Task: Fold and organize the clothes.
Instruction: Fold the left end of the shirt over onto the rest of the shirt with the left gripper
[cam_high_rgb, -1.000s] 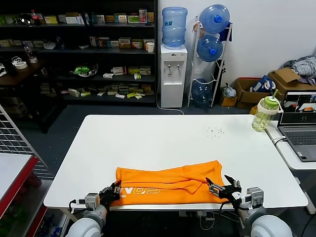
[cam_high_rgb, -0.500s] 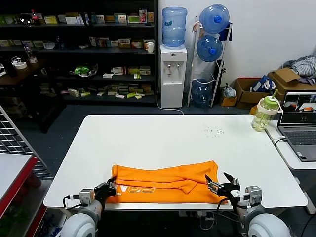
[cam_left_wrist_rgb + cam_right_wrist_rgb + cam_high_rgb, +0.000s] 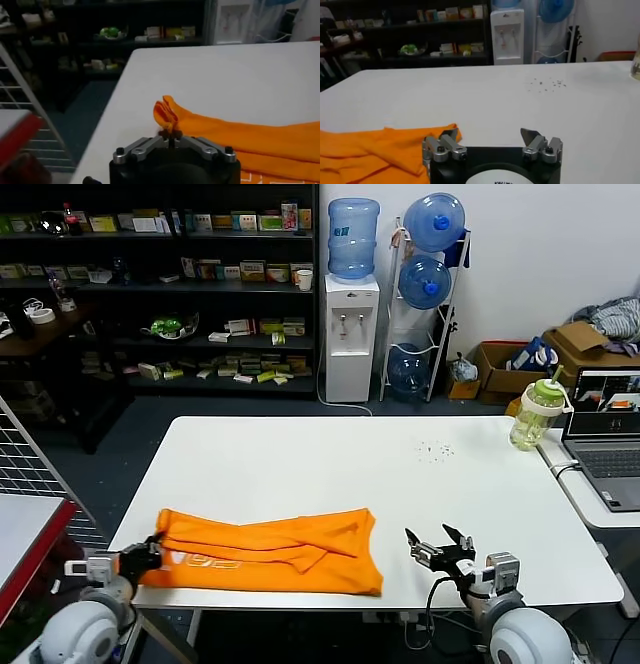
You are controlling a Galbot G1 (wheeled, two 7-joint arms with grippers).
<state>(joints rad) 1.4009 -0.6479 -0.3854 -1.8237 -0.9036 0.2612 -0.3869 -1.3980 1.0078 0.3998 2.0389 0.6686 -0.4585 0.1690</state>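
Next, I fold the orange T-shirt's bunched end back toward the T-shirt's opposite end with my left gripper, because the bunched end is at the table's edge and the T-shirt is still long.
The clothes are one bright orange T-shirt, folded into a long band near the white table's front left, with white lettering showing near its left end. My left gripper is at the table's front left corner, shut on the shirt's bunched left end. My right gripper stands open above the bare tabletop, a little to the right of the shirt's right edge, with nothing between its fingers.
A green-lidded bottle and a laptop sit at the right. A red-framed wire cart stands left of the table. Shelves, a water dispenser and boxes line the back.
My left gripper has dragged the shirt to the left along the front edge. The right gripper has lost touch with the cloth and now stands apart from its right edge.
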